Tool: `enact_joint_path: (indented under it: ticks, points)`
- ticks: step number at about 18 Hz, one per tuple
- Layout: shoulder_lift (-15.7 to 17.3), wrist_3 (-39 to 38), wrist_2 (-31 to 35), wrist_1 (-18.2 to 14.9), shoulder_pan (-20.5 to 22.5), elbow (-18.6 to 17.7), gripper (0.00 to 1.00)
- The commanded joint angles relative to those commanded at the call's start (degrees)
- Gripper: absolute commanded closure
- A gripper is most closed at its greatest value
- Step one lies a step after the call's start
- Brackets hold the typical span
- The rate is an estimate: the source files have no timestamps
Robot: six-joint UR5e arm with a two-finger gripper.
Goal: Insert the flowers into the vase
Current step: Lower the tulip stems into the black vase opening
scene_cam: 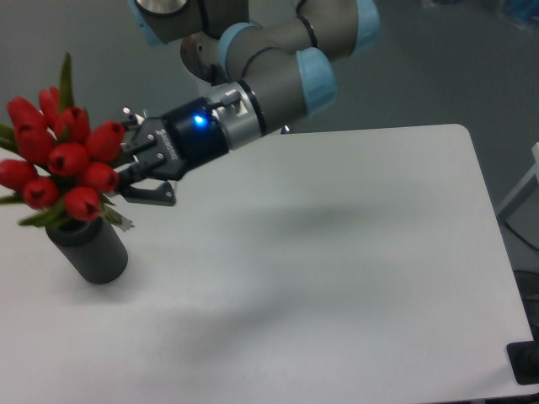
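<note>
The flowers point(68, 158) will tip outward over the vase's rim when I let the stems down, because the red buds spread wider point(34, 145) than the vase.
The flowers point(63, 160), a bunch of red tulip buds with green leaves, are held in my gripper above the vase point(94, 252), a dark grey cylinder at the left of the white table point(337, 269). The stems are hidden by the buds and the vase rim. My gripper point(126, 174) is just to the right of the bunch, level with the lower buds and a little above the vase top. Its jaws are nearly shut, with the flower stems held between them. The fingertips are very close to the buds.
The arm point(278, 76) reaches in from the top centre over the table's back edge. A dark object point(524, 364) sits off the table's right front corner. The table's right edge runs down the right side.
</note>
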Motion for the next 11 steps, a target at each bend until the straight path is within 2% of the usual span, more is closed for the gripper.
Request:
enact_joint_path:
  ticks: [3,11]
  points:
    - [0.35,2.64,-2.63,0.09,-1.94,-3.16,0.84]
    - [1.41,5.90,-3.43,0.18,-5.36,-6.33,0.84]
